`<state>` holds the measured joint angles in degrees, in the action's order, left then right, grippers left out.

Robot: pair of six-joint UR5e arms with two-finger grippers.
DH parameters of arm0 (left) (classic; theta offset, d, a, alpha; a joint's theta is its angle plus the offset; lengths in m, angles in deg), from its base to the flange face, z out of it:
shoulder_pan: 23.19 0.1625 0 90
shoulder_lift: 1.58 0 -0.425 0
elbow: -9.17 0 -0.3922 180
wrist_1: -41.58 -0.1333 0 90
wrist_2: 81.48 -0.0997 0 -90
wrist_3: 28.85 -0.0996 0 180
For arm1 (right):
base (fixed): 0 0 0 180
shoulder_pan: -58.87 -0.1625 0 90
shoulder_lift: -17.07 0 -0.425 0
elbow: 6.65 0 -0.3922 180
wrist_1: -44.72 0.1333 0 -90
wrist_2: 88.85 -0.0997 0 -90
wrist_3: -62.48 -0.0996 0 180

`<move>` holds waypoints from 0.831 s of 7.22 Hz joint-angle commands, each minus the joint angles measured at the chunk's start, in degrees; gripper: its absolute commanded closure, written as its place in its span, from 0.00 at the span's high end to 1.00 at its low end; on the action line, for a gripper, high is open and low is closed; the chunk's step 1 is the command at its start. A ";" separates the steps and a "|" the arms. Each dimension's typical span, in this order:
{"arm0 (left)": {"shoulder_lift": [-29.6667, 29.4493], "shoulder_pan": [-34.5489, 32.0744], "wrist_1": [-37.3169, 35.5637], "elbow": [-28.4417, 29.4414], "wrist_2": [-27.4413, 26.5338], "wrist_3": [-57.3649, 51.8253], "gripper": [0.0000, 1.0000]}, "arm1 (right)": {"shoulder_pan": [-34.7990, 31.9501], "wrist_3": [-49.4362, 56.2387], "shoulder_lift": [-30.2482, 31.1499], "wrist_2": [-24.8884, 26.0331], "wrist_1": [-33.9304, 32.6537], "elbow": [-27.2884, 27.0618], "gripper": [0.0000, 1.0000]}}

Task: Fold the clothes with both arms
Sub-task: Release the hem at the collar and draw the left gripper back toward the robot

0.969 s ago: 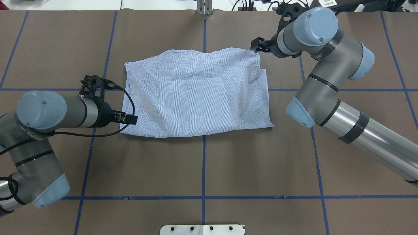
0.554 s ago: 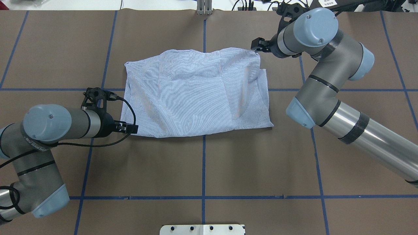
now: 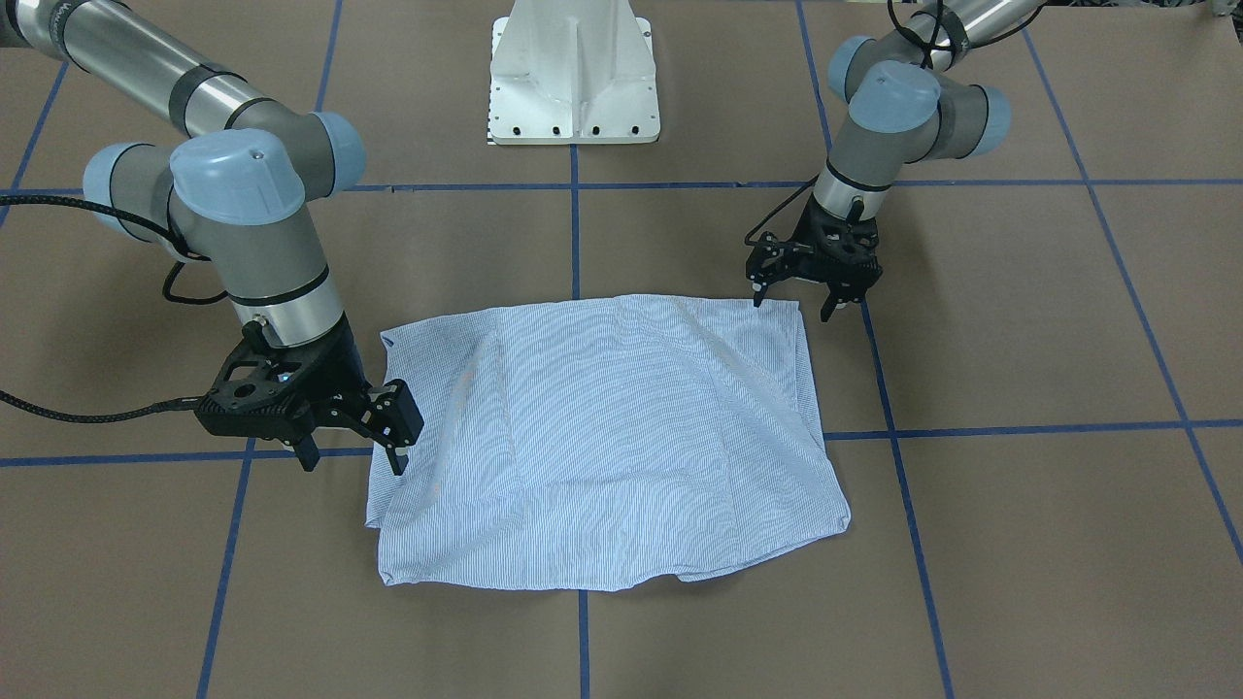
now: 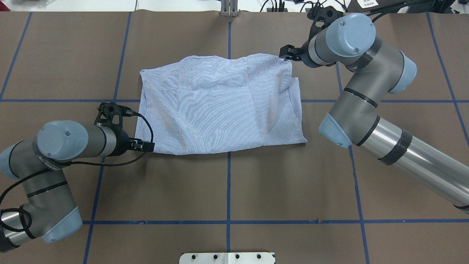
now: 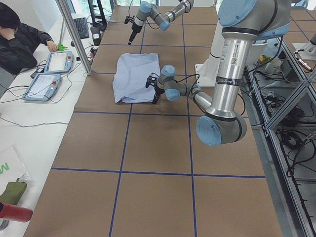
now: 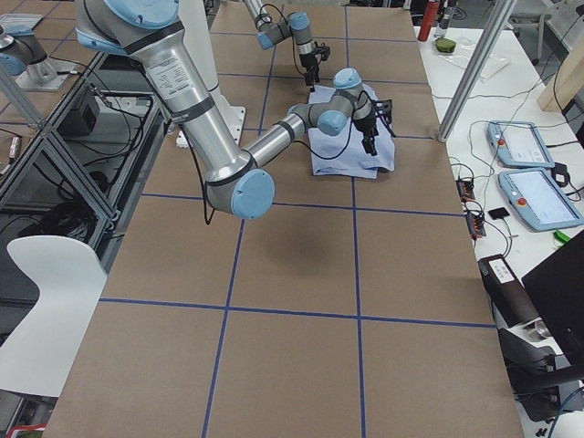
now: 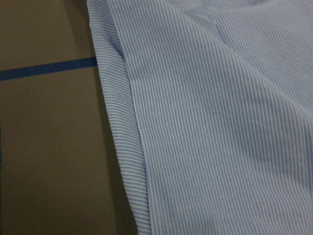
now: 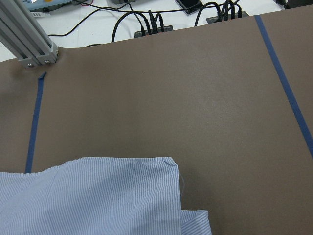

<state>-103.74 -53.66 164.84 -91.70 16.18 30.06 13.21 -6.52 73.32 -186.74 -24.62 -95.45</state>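
The folded shirt (image 3: 606, 454) will turn around as one piece when I pull its corner, because its layers lie flat and close together along the layered edge (image 7: 133, 132).
The light blue striped shirt (image 4: 220, 106) lies folded into a rough rectangle in the middle of the brown table, also shown in the front-facing view (image 3: 602, 437). My left gripper (image 4: 147, 146) is open at the shirt's near left corner; in the front-facing view (image 3: 791, 308) its fingers straddle that corner. My right gripper (image 4: 285, 55) is open at the shirt's far right corner, raised above it in the front-facing view (image 3: 354, 464). The left wrist view shows the shirt's layered edge (image 7: 205, 122) close up. The right wrist view shows the far corner (image 8: 146, 186). No fingers show in either wrist view.
The white pedestal base (image 3: 573, 78) stands on the robot's side. An aluminium post (image 4: 229, 9) and cables (image 8: 151, 22) sit at the table's far edge. Blue tape lines (image 4: 228, 190) grid the table. An operator (image 5: 19, 39) sits beside tablets (image 5: 47, 74).
My left gripper has moved toward the robot along the shirt's left edge, down to its near corner. My right gripper has shifted slightly at the far right corner. The shirt has not moved.
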 commanded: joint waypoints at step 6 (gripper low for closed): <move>-0.68 1.02 2.16 -0.29 0.07 0.23 0.00 | 0.32 0.09 0.00 0.06 0.09 0.11 1.00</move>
<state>-104.50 -52.70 166.98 -91.57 16.27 30.41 13.46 -6.44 73.30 -186.70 -24.56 -95.35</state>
